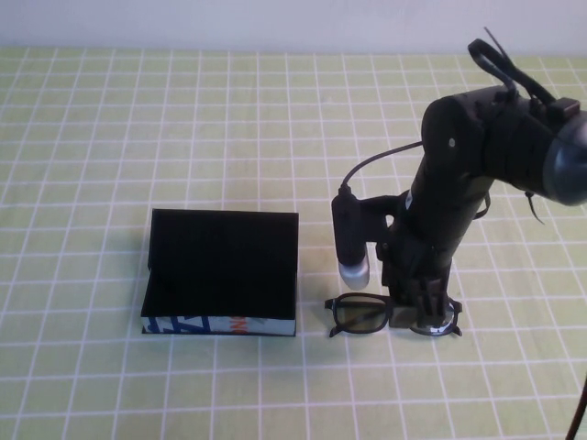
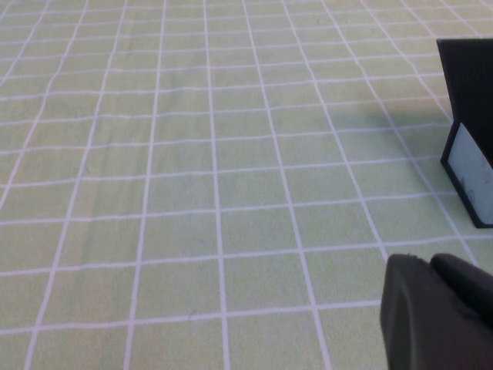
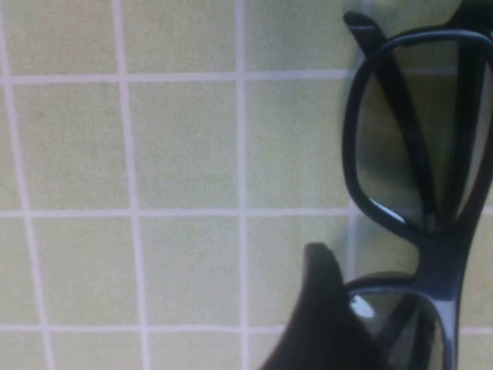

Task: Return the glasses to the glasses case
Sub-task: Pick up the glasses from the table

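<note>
The right gripper's open fingers are lined up across the bridge of the glasses [image 3: 442,260], so the robot should keep lowering them until they are on either side of the frame [image 3: 444,287], and then close them.
The black glasses [image 1: 362,313] lie on the green checked cloth, just right of the glasses case, lenses facing the table's front edge. The glasses case [image 1: 220,266] stands open, with black lining and a light blue printed front. My right gripper [image 1: 420,312] hovers above the glasses, open, and the glasses still rest on the cloth. In the right wrist view one finger [image 3: 320,301] stands beside the lens of the glasses [image 3: 443,239]. My left gripper [image 2: 431,266] is out of the high view. It hovers shut and empty over the cloth, left of the case [image 2: 470,92].
The green cloth with white grid lines [image 1: 110,165] covers the whole table. A white wall runs along the far edge. A black-and-silver cylindrical camera [image 1: 349,240] hangs on the right arm, between the case and the gripper.
</note>
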Tool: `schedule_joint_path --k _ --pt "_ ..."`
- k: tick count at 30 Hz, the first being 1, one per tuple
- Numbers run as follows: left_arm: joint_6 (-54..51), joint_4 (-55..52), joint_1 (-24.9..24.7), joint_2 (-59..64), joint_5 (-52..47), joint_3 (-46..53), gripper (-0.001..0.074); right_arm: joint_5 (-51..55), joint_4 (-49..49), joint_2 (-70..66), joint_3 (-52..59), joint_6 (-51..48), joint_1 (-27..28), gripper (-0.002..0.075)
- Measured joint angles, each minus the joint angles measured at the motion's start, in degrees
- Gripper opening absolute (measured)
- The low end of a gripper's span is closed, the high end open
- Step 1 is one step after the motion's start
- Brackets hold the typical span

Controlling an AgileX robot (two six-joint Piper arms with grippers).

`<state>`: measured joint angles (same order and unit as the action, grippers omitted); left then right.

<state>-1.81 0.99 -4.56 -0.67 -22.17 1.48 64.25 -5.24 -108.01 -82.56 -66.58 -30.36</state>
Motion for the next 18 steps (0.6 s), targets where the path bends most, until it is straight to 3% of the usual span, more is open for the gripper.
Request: schedule_joint_path --k 18 --pt "0.0 0.0 0.0 0.0 0.0 0.0 -0.0002 -0.7 0.3 -4.8 -2.1 -0.2 0.1 0.0417"
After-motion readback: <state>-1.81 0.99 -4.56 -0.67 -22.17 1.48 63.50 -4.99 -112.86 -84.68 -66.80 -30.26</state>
